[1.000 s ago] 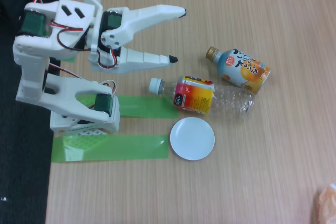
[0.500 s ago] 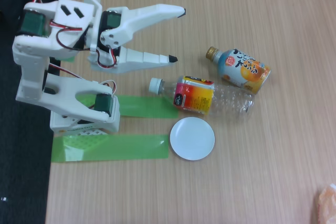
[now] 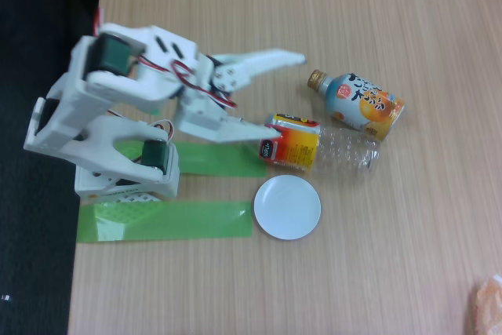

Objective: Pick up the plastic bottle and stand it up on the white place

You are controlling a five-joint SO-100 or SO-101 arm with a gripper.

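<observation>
I expect the plastic bottle (image 3: 320, 147) to settle upright and stay standing when I put it on the white place, because the clear end (image 3: 369, 154) is wide and blunt.
The plastic bottle (image 3: 337, 149) lies on its side on the wooden table, clear, with a yellow-orange-pink label; its neck points left. My white gripper (image 3: 285, 96) is open above the bottle's neck end. The lower finger (image 3: 235, 129) lies over the cap and hides it, and the upper finger (image 3: 267, 60) reaches out above the label. Nothing is held between them. The white place (image 3: 287, 207), a small round disc, lies flat just below the bottle.
A shorter blue-and-orange bottle with a gold cap (image 3: 359, 102) lies up and right of the clear one. Two green tape strips (image 3: 216, 159) (image 3: 165, 220) run beside the arm's base (image 3: 118, 170). An orange object (image 3: 488, 304) shows at the bottom right corner.
The arm has swung down and right, toward the bottle. The lower finger, earlier clear of the bottle, now covers its white cap. The bottles and the disc have not moved.
</observation>
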